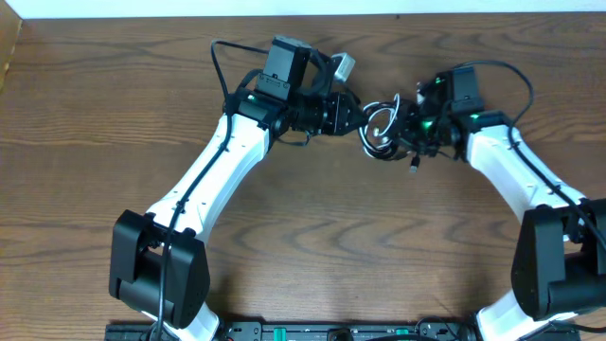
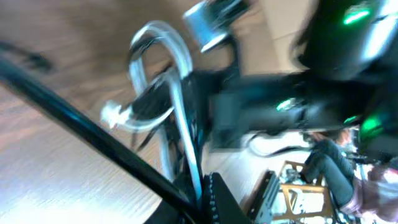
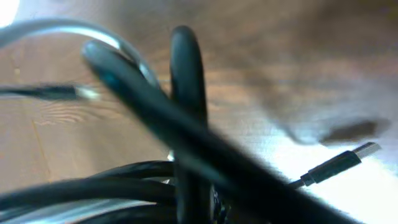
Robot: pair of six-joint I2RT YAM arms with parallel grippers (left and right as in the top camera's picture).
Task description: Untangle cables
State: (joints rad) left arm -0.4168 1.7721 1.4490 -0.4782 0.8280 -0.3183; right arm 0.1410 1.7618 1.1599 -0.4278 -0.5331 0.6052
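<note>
The tangle (image 1: 386,144) is bunched up between my grippers, which are close together, so next my right gripper moves back and spreads the loops before my left gripper works the white cable (image 1: 381,108) free.
The cables (image 1: 380,129) form a small tangle of black loops and one white loop at the back middle of the table, held between both grippers. My left gripper (image 1: 358,117) reaches in from the left and is shut on the white cable (image 2: 163,68), which runs down between its fingers (image 2: 204,198) beside a black cable (image 2: 74,127). My right gripper (image 1: 403,131) meets the tangle from the right and is shut on black cables (image 3: 186,124) that fill its wrist view and hide the fingers. A black plug end (image 3: 339,162) hangs free; it also shows in the overhead view (image 1: 415,167).
The wooden table (image 1: 312,227) spreads out in front of the tangle. A silver-grey camera (image 1: 343,65) sits on the left wrist. The right arm with green lights (image 2: 348,56) is close in front of the left wrist camera. The arm bases stand at the front corners.
</note>
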